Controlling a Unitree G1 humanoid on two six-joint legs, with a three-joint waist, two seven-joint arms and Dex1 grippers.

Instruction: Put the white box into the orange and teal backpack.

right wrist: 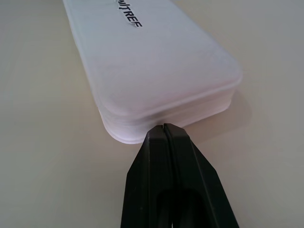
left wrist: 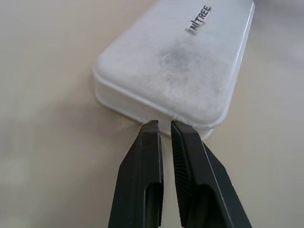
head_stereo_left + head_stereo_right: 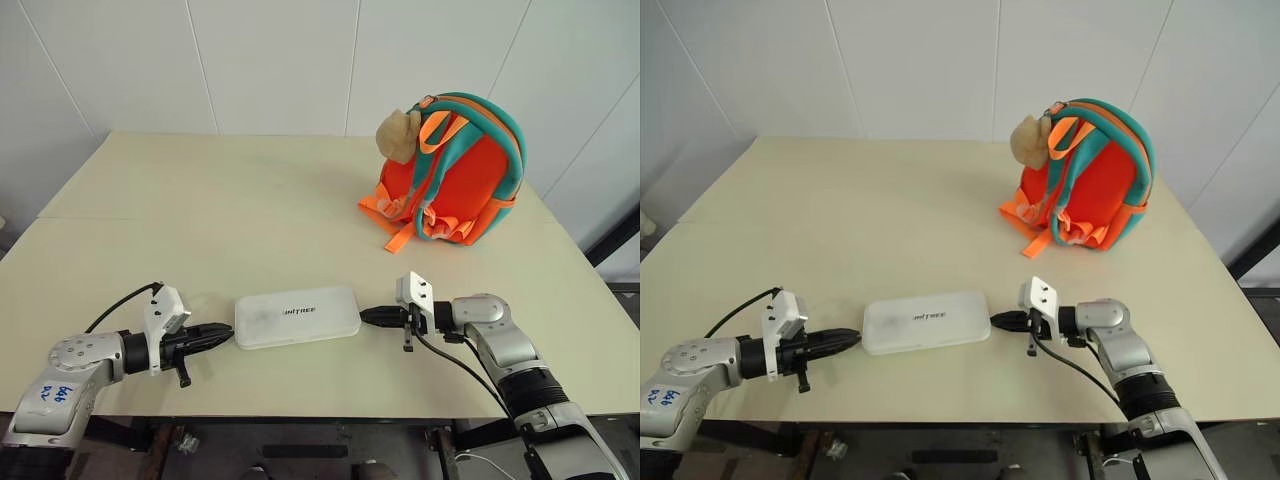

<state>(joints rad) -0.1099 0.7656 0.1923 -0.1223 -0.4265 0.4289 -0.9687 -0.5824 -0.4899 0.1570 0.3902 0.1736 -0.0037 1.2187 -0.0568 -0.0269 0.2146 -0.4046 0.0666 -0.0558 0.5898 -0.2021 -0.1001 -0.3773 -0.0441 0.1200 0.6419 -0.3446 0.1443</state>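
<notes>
My left gripper should open wider its fingers, which are slightly open against the white box's end (image 3: 238, 326), and turn to grip the white box's lid and bottom side (image 3: 252, 322) there.
The white box (image 3: 297, 317) lies flat on the table near its front edge, with dark lettering on its lid. My left gripper (image 3: 228, 334) is slightly open, and its tips rest against the box's left end (image 2: 164, 124). At the box's right end my right gripper (image 3: 365, 317) is shut, tips touching the rounded edge (image 1: 164, 127). Neither holds anything between its fingers. The orange and teal backpack (image 3: 455, 175) stands upright at the back right of the table, well beyond the box, with a tan plush toy (image 3: 398, 133) on its upper left side.
The beige table (image 3: 200, 220) stretches wide to the left and behind the box. White wall panels (image 3: 270, 60) rise just behind the table's far edge. Orange webbing straps (image 3: 395, 238) trail from the backpack onto the tabletop.
</notes>
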